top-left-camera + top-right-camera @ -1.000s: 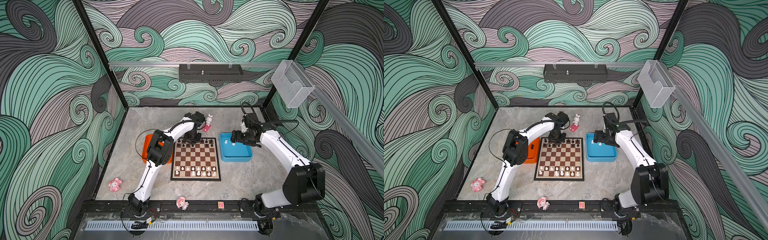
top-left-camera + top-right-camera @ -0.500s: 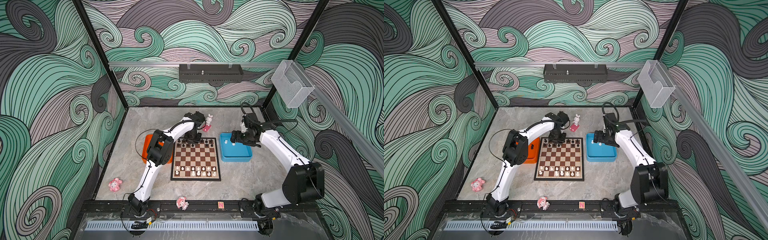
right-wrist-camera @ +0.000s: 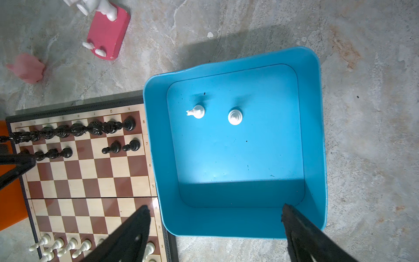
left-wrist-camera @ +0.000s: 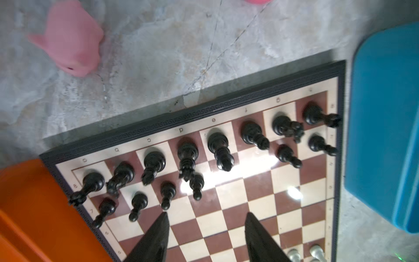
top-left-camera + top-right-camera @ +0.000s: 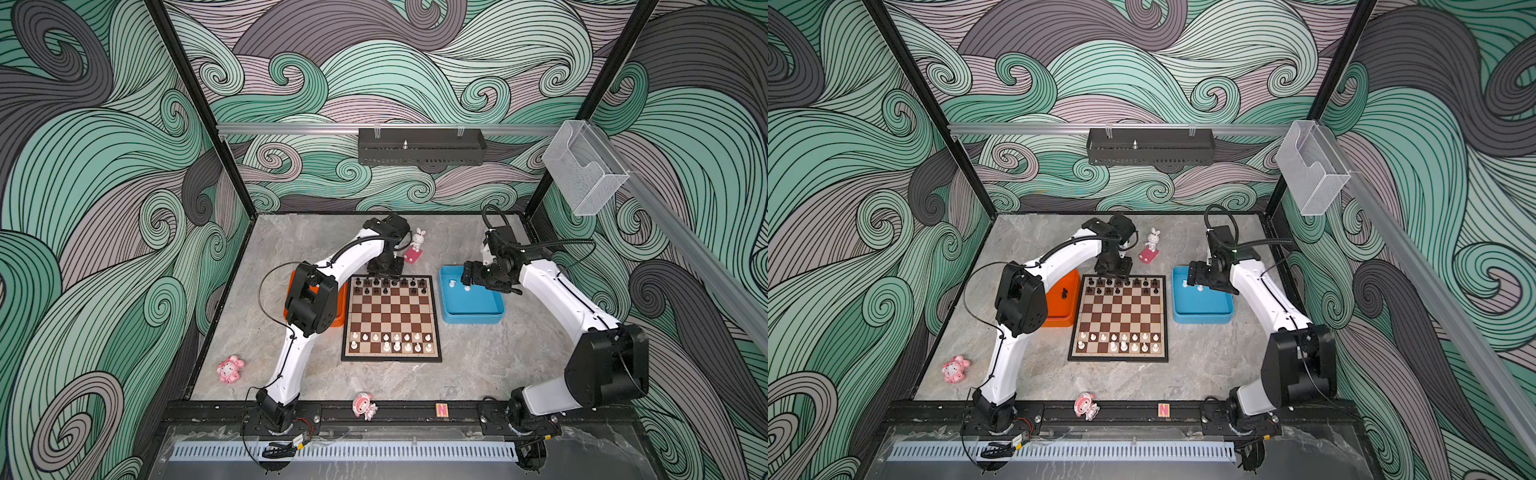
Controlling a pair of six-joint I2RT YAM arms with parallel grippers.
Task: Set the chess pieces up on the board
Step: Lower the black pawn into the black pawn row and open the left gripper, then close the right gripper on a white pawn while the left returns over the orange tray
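My left arm is leaning over the board while the near row has gaps (image 5: 370,348). Next, my left gripper moves back before my right gripper brings a white piece (image 3: 235,116).
The board (image 5: 392,316) (image 5: 1119,316) lies mid-table. Black chess pieces (image 4: 218,141) fill its far row, with several black pawns (image 4: 196,181) in the row before it. White chess pieces (image 5: 390,340) stand along the near rows. My left gripper (image 4: 206,214) (image 5: 384,272) hovers over the middle of the far rows, open and empty, one fingertip (image 4: 164,215) close to a pawn (image 4: 167,191). My right gripper (image 3: 215,206) (image 5: 469,272) hangs open over the blue tray (image 3: 313,136), where two white pieces (image 3: 196,111) (image 3: 235,116) stand.
An orange tray (image 5: 1063,309) left of the board holds a small dark piece (image 5: 1064,293). A white rabbit on a pink base (image 5: 415,247) stands behind the board. Pink figurines (image 4: 70,47) lie at the near left (image 5: 230,368), the front rail (image 5: 364,406) and behind the board.
My left gripper's jaws have opened above the board's far rows. That arm has risen a little; my right arm stays where it was.
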